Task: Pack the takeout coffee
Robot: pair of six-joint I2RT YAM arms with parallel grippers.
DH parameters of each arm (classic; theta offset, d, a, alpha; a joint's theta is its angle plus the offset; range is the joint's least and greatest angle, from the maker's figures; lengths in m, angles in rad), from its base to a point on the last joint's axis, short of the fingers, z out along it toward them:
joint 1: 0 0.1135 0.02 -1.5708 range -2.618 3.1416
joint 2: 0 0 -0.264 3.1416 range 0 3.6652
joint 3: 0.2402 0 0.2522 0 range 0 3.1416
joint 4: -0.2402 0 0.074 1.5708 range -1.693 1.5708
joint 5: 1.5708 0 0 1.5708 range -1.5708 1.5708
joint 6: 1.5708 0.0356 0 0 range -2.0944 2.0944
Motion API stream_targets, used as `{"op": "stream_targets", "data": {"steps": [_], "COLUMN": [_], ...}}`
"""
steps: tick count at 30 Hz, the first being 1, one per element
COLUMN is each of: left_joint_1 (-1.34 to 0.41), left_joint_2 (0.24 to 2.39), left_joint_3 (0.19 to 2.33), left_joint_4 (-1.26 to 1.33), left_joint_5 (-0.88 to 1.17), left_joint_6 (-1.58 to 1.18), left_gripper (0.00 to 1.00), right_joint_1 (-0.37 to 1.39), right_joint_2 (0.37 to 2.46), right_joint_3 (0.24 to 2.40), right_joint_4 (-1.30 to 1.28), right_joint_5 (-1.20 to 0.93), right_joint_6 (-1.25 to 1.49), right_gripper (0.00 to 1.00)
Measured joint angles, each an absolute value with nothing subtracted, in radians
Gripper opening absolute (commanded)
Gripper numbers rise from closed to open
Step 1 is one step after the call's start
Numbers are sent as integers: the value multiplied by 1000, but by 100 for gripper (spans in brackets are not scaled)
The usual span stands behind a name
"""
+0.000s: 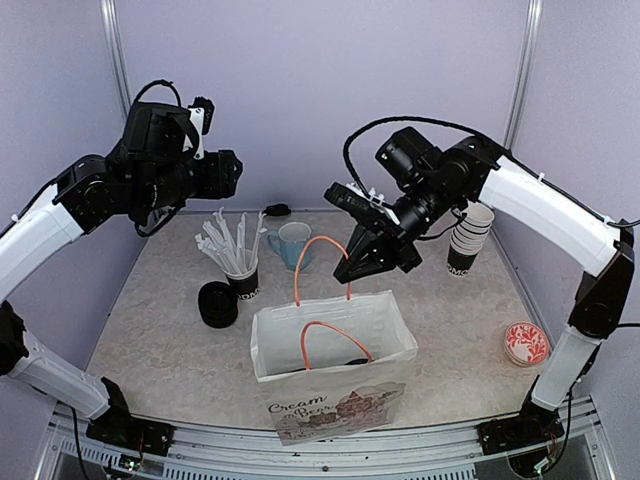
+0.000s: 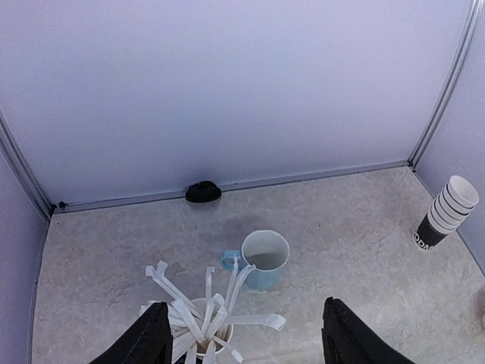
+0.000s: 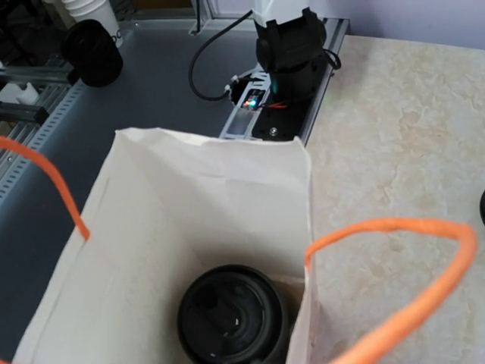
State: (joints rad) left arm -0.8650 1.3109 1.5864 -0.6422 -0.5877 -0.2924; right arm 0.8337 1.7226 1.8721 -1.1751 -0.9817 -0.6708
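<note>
Next, my right gripper pulls the white paper bag back toward the light blue mug before my left gripper adds a stick, because the bag sticks out over the table's front edge.
One takeout coffee, a black cup with a round black lid, stands upright at the bottom of the white paper bag; in the top view only its lid shows. A stack of black lids stands on the table left of the bag. My right gripper holds the bag's far orange handle, above the far rim; its fingers do not show in its wrist view. My left gripper is open and empty, high above the back left of the table.
A black cup of white sticks and a light blue mug stand behind the bag. A stack of paper cups is at the back right and a small red-and-white dish at the right. Walls close the back and sides.
</note>
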Motion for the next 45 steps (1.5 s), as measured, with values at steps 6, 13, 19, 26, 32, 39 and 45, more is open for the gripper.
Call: {"op": "stream_targets", "data": {"steps": [6, 13, 19, 26, 32, 39, 45], "left_joint_1": [-858, -832, -808, -805, -805, -804, -804], "left_joint_2": [1371, 1391, 1456, 1562, 1639, 1670, 1682], "left_joint_3": [1586, 1587, 1587, 1587, 1589, 1609, 1612], "left_joint_4": [-672, -689, -718, -741, -779, -810, -817], "left_joint_5": [-539, -503, -442, -351, -339, -360, -383], "left_joint_6": [-286, -274, -249, -177, -117, -82, -75], "left_gripper": [60, 46, 45, 47, 43, 19, 0], "right_joint_1": [789, 653, 595, 564, 473, 372, 353], "right_joint_2": [1729, 1736, 1751, 1761, 1684, 1563, 1560], "right_joint_3": [1895, 1916, 1916, 1935, 1919, 1807, 1782], "right_joint_4": [-1176, -1176, -1153, -1153, -1155, -1130, -1111], "right_joint_5": [-965, -956, -939, -931, -919, -919, -919], "right_joint_6": [-661, -660, -646, -642, -661, -657, -652], "right_gripper": [0, 0, 27, 60, 63, 63, 63]}}
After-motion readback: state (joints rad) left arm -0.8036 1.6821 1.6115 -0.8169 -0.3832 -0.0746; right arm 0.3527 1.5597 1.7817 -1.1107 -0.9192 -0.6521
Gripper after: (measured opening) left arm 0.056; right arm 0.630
